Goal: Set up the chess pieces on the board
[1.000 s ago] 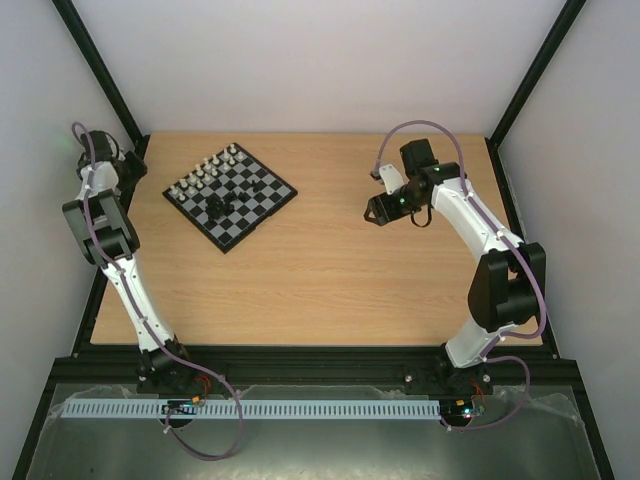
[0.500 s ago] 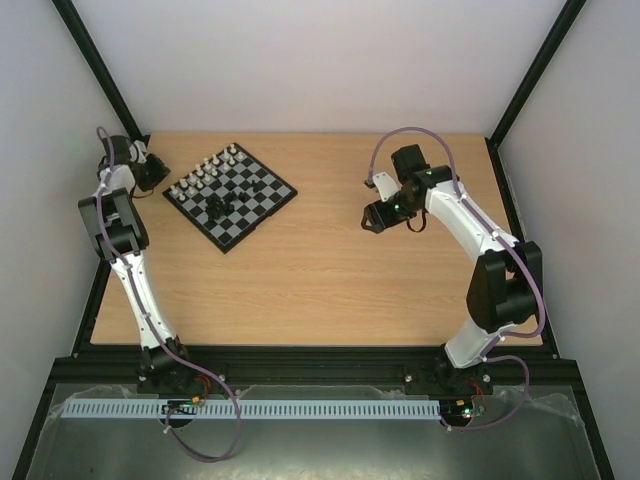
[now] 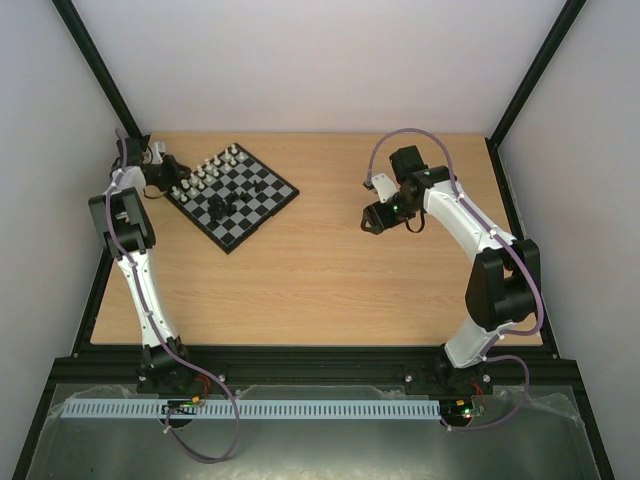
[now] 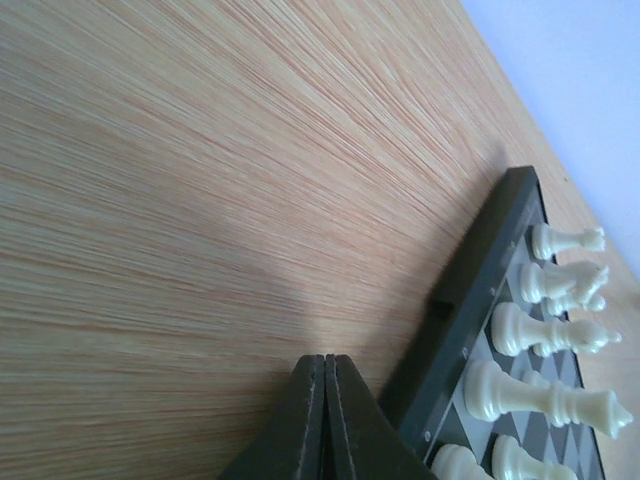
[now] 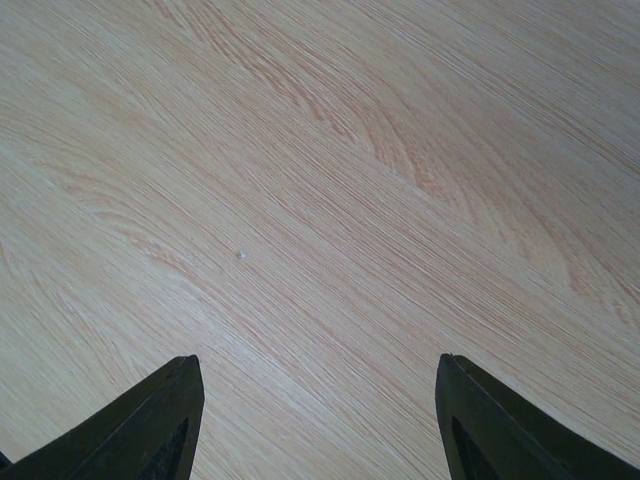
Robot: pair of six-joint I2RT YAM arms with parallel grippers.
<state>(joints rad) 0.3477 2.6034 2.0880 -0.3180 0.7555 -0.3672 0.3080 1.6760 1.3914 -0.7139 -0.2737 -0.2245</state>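
I should keep pushing the board with my left gripper until it gets near the table's middle (image 3: 304,236), because my closed fingers are low against the black rim (image 4: 416,378) and open wood lies ahead.
The small checkered board (image 3: 262,210) lies at the table's far left, turned like a diamond. White chess pieces (image 3: 206,167) stand in rows along its upper-left side and black pieces (image 3: 217,206) cluster near its middle. My left gripper (image 3: 170,180) is shut and empty, low over the table right beside the board's left corner. In the left wrist view its fingertips (image 4: 325,360) meet next to the board's black rim (image 4: 470,300), with white pieces (image 4: 545,395) just beyond. My right gripper (image 3: 371,222) is open and empty over bare wood; its view shows both fingertips (image 5: 170,400) wide apart.
A black frame runs along the table's edges, with posts (image 3: 100,60) at the far corners and white walls behind. The left arm (image 3: 135,270) stretches along the left edge. The right arm (image 3: 470,225) arcs over the right side.
My left gripper has swung from the table's far-left corner rightward to the board's left corner. My right gripper has shifted slightly left.
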